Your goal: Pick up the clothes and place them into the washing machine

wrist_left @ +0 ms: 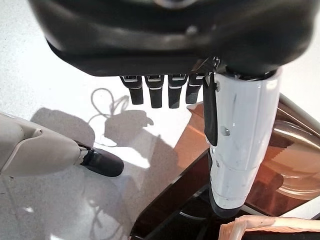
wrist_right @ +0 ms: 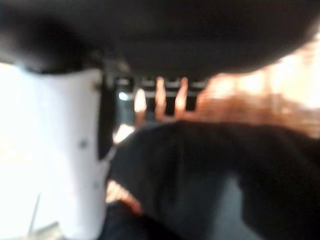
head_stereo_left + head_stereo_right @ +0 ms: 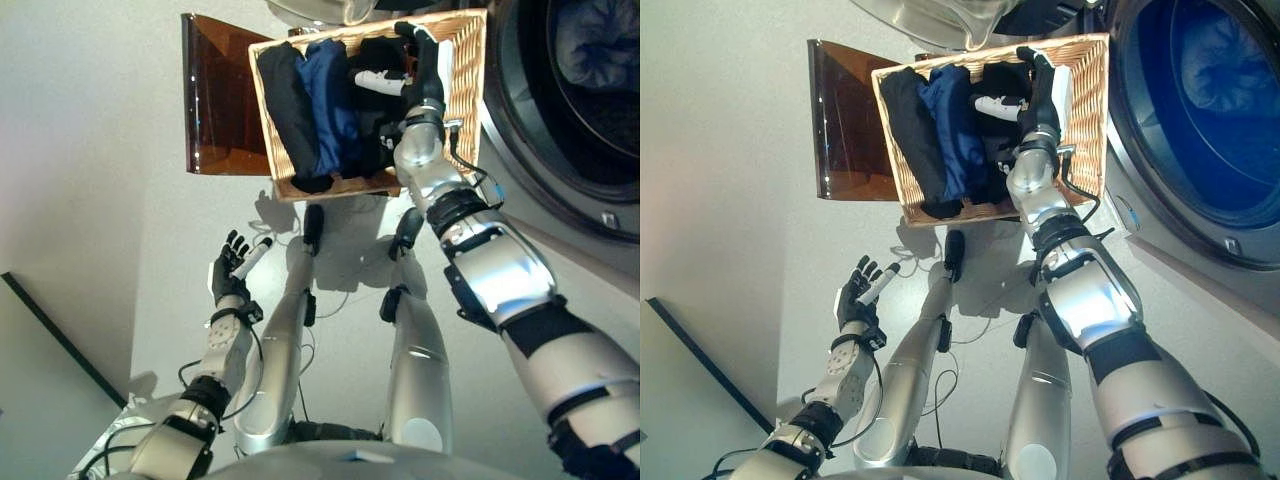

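Note:
The black cloth will come out by itself when I lift it, because a clear edge separates it from the blue garment.
A wicker basket stands on a brown tinted stand before the washing machine. It holds a black garment on its left, a blue garment in the middle and more black cloth on its right. My right hand reaches into the basket's right side with straight fingers and its white thumb spread over the black cloth. It grips nothing. My left hand hangs open over the floor at the lower left, well short of the basket.
The brown tinted stand sticks out from under the basket's left side. The washing machine's drum gapes on the right with some bluish cloth inside. A dark floor strip runs along the lower left.

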You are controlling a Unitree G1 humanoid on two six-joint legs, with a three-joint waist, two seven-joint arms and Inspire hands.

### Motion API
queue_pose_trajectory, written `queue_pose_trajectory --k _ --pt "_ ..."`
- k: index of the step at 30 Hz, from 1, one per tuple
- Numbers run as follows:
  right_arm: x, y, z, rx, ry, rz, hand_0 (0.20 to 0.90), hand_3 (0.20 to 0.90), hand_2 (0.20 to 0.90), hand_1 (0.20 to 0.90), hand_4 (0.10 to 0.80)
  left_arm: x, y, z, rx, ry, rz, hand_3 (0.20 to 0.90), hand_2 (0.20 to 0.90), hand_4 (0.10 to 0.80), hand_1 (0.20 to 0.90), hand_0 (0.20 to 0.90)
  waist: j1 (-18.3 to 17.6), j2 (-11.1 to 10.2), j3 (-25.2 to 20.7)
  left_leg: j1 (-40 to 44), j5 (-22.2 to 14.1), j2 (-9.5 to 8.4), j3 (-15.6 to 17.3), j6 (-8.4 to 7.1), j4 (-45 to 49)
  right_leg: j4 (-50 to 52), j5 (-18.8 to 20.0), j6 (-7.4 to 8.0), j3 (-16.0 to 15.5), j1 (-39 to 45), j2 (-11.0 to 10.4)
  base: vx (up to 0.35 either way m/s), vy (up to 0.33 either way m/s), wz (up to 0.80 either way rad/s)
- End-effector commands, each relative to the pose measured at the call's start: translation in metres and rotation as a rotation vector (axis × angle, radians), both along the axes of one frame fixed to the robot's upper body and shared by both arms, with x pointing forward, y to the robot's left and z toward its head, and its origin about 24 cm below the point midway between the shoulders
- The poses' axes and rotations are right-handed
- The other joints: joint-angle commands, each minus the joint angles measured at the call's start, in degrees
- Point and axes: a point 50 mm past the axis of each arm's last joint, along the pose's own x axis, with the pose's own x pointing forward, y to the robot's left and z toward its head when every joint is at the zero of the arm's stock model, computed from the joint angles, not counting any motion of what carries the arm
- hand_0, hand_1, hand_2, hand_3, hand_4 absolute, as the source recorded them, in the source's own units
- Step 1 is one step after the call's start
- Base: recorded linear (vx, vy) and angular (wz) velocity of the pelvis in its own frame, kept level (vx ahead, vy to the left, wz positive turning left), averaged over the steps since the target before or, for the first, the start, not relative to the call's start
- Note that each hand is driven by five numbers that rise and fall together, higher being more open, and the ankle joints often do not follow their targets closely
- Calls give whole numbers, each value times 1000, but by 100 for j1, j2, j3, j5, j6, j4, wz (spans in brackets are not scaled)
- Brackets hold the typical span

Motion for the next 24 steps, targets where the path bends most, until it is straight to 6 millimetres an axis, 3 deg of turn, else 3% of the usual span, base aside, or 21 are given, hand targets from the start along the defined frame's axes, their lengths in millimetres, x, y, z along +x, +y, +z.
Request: queue_pose_trajectory --k 1,2,7,12,24 --pt "3 11 -15 -267 154 -5 900 900 900 900 800 -5 22 1 73 -17 43 900 900 800 900 900 274 139 -84 -140 -106 -146 364 -519 -47 582 -627 141 316 -126 2 0 0 0" --pt "3 10 -19 -391 194 -5 900 900 900 900 800 -4 22 2 72 -23 34 900 900 800 900 900 286 156 -84 -111 -104 -157 360 -520 -47 581 -622 142 315 -99 -1 0 0 0" --pt "4 0 -24 -610 282 -31 900 900 900 900 800 -4 21 -1 63 -8 4 900 900 800 900 900 319 209 -84 -25 -106 -178 331 -529 -47 585 -624 149 307 -21 -20 1 8 2" --pt "5 -8 -25 -667 307 -39 900 900 900 900 800 -3 17 -1 48 -8 -16 900 900 800 900 900 362 249 -84 16 -93 -195 298 -535 -47 557 -622 145 290 50 -32 1 -5 4" --pt "5 -8 -21 -770 314 -45 900 900 900 900 800 1 18 2 42 -18 -16 900 900 800 900 900 412 271 -84 -17 -69 -207 262 -544 -47 566 -625 151 280 30 -32 -2 -1 0"
